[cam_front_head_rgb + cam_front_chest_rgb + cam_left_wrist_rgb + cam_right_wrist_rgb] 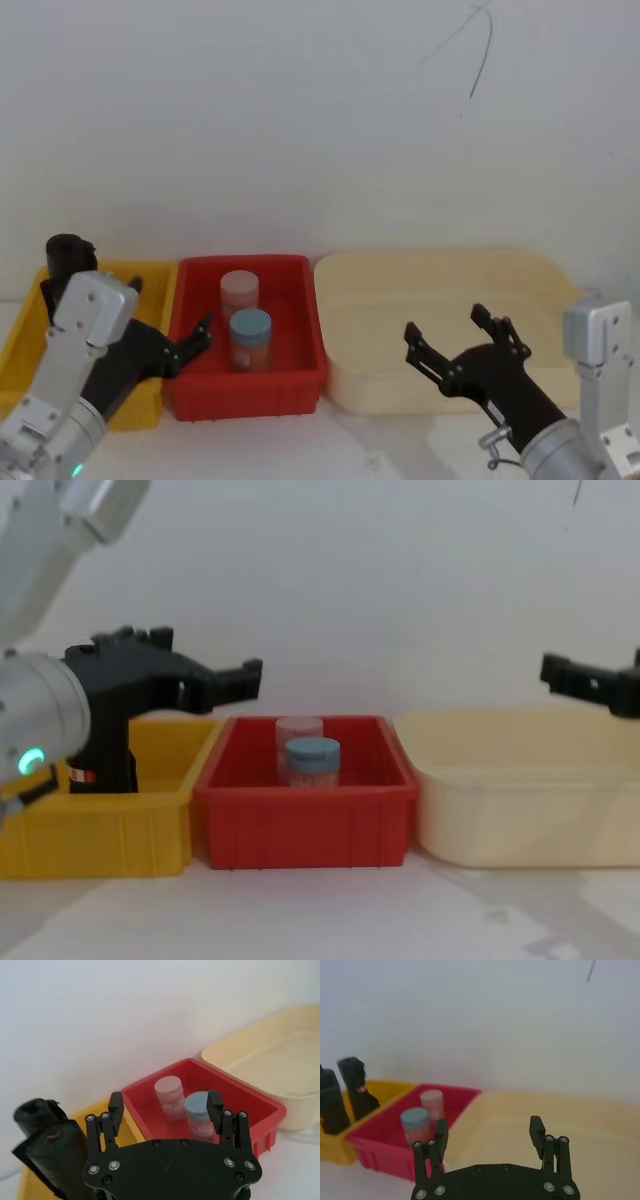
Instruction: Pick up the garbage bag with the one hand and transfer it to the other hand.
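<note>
The blue lid [313,748] is level and tight, so the blue-lidded jar [313,764] will rise closed, with its body hanging below, when the robot lifts the jar's top.
The garbage bag [108,752], a black roll with a small red label, stands upright in the yellow bin [120,825]; it also shows as the garbage bag [57,1157] and the garbage bag [358,1089]. A second black roll [331,1105] stands beside it. Above the bin in the head view is the top of a black roll [68,254]; which of the two I cannot tell. My left gripper [172,310], [165,1105], [245,675] hovers open and empty over the border between the yellow and red bins, right of the rolls. My right gripper [444,322], [488,1132], [565,675] hangs open and empty over the cream tray [520,275].
A red bin [300,385] between the yellow bin and the cream tray holds a pink-lidded jar [240,290] and a blue-lidded jar [250,335]. A white wall runs close behind all three containers. Bare white tabletop [320,910] lies in front of them.
</note>
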Tool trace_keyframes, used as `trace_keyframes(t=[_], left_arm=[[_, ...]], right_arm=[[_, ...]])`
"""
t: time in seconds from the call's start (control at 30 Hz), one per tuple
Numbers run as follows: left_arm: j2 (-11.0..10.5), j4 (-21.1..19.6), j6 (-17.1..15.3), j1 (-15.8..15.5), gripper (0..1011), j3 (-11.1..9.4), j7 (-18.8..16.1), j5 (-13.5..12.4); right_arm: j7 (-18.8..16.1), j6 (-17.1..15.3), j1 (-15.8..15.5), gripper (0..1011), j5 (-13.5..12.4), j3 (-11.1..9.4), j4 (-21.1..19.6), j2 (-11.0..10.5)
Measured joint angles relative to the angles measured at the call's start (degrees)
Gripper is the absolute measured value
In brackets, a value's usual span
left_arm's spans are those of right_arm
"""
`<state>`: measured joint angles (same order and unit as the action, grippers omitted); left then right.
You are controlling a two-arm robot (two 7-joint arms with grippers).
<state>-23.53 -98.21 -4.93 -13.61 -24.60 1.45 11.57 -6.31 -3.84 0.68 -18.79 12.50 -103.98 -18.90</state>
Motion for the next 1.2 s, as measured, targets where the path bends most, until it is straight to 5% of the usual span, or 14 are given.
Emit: trace_keyframes(t=[0.2, 0.47, 0.53, 0.87, 1.2], left_arm=[[-1.6, -6.0, -3.6, 2.1, 1000, 2.3, -0.8, 0.5], [-4.2, -14.9, -7.1, 8.9, 1000, 9.1, -2.9, 2.8], [-5.2, -17.0, -7.0, 12.5, 1000, 12.6, -2.9, 4.3], [-7.5, -17.9, -3.1, 21.1, 1000, 21.9, 0.0, 9.0], [-8.6, -13.6, 0.3, 22.4, 1000, 25.4, 3.9, 11.9]], right_arm=[[-0.8, -1.4, 1.1, 1001, -1.0, 0.3, -1.7, 0.8], [-1.1, -4.6, 3.2, 1001, -1.0, 2.5, -3.6, 2.3], [-1.0, -5.7, 4.2, 1001, -0.2, 3.7, -3.8, 2.9], [0.3, -8.9, 8.1, 1001, 3.5, 8.5, -2.2, 5.7], [1.1, -11.1, 12.4, 1001, 6.9, 12.4, 1.8, 8.7]])
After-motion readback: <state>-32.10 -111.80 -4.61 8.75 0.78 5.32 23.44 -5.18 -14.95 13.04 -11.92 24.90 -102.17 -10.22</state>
